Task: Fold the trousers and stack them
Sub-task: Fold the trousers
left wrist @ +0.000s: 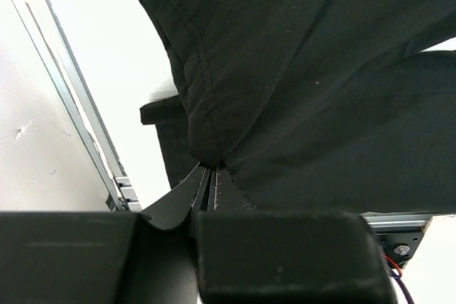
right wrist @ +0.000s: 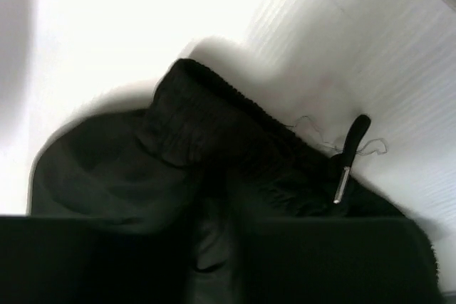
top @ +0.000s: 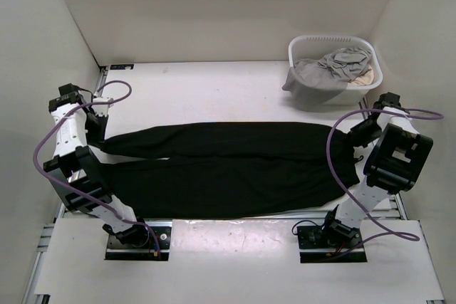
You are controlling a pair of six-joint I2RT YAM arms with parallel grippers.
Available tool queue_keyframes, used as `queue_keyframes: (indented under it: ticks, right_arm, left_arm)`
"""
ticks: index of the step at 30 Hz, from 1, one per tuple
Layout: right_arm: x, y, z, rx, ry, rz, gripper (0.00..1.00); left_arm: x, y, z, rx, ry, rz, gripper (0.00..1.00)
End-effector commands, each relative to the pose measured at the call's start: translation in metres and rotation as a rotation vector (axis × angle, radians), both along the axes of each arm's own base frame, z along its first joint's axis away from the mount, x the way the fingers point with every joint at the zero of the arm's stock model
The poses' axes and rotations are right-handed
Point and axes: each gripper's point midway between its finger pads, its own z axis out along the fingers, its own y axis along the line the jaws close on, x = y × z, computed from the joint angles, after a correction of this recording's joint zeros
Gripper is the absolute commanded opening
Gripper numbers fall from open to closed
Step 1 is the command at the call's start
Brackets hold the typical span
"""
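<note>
The far trouser leg runs straight from the robot's left gripper to its right gripper, apart from the near leg, so both grippers should fold it over the near leg.
The black trousers lie stretched left to right across the white table, legs side by side, waistband at the right. My left gripper is shut on the hem of a trouser leg at the left end; the left wrist view shows the black cloth pinched between the jaws. My right gripper is at the waist end; the right wrist view shows the bunched waistband with a drawstring tip right at the dark jaws, which appear closed on the cloth.
A white laundry basket stands at the back right with a grey garment and a bit of beige cloth in it. White walls enclose the table. A metal rail runs along the left edge.
</note>
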Motion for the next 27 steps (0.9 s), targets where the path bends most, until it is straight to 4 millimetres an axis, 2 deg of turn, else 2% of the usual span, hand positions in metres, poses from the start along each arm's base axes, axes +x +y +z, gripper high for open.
queue_keyframes:
  ticks: [1,3,4,6,7,9,10,11,13,14,17,18,19,20,21,22,23,24,26,27]
  right_arm:
    - [0.005,-0.011,-0.001,-0.039,-0.004,-0.039,0.16]
    - [0.002,-0.014,0.002,-0.058,0.003,-0.045,0.02]
    - [0.002,-0.018,0.009,-0.083,-0.003,-0.052,0.00]
    - [0.001,-0.019,0.015,-0.109,-0.005,-0.051,0.00]
    - [-0.002,-0.021,0.027,-0.131,-0.009,-0.057,0.00]
    - [-0.007,-0.029,0.041,-0.184,-0.011,-0.075,0.00]
    - [-0.007,-0.032,0.059,-0.217,-0.043,-0.075,0.00]
    - [-0.013,-0.032,0.068,-0.229,-0.036,-0.080,0.00]
    - [-0.023,-0.033,0.089,-0.267,-0.066,-0.084,0.00]
    - [-0.034,-0.031,0.091,-0.260,-0.046,-0.091,0.00]
    - [-0.069,-0.019,0.087,-0.175,0.005,-0.127,0.00]
    - [-0.078,-0.018,0.093,-0.126,-0.031,-0.156,0.00]
    - [-0.090,-0.012,0.084,-0.088,-0.016,-0.171,0.00]
    - [-0.098,-0.010,0.084,-0.073,-0.011,-0.184,0.00]
    - [-0.109,-0.005,0.086,-0.075,0.003,-0.186,0.00]
    - [-0.113,-0.002,0.084,-0.071,0.006,-0.195,0.00]
    - [-0.125,0.008,0.069,-0.035,0.045,-0.208,0.00]
    - [-0.131,0.014,0.067,-0.024,0.041,-0.205,0.00]
    - [-0.144,0.023,0.056,-0.006,0.075,-0.204,0.00]
    - [-0.152,0.027,0.050,-0.009,0.091,-0.206,0.00]
  left_arm:
    - [0.007,0.004,0.013,0.016,-0.045,-0.011,0.14]
    - [0.006,0.009,0.016,0.029,-0.048,0.003,0.14]
    - [0.009,0.011,0.019,0.034,-0.057,0.003,0.14]
    - [0.015,0.017,0.027,0.046,-0.081,0.012,0.14]
    - [0.024,0.022,0.040,0.066,-0.120,0.012,0.14]
    - [0.036,0.026,0.051,0.073,-0.155,0.009,0.14]
    - [0.044,0.030,0.069,0.095,-0.198,0.009,0.14]
    - [0.048,0.032,0.077,0.107,-0.221,0.009,0.14]
    - [0.047,0.036,0.089,0.120,-0.232,0.008,0.14]
    - [0.047,0.040,0.098,0.140,-0.241,0.014,0.14]
    - [0.022,0.057,0.100,0.214,-0.147,0.055,0.14]
    - [0.013,0.059,0.104,0.239,-0.131,0.066,0.14]
    - [-0.001,0.066,0.104,0.262,-0.091,0.071,0.14]
    - [-0.018,0.073,0.101,0.282,-0.048,0.091,0.14]
    - [-0.029,0.072,0.108,0.299,-0.064,0.091,0.14]
    - [-0.041,0.071,0.107,0.311,-0.048,0.091,0.14]
    - [-0.051,0.069,0.103,0.325,-0.024,0.071,0.14]
    - [-0.070,0.059,0.092,0.322,0.010,0.072,0.14]
    - [-0.091,0.055,0.082,0.344,0.067,0.057,0.14]
    - [-0.107,0.050,0.070,0.340,0.098,0.066,0.14]
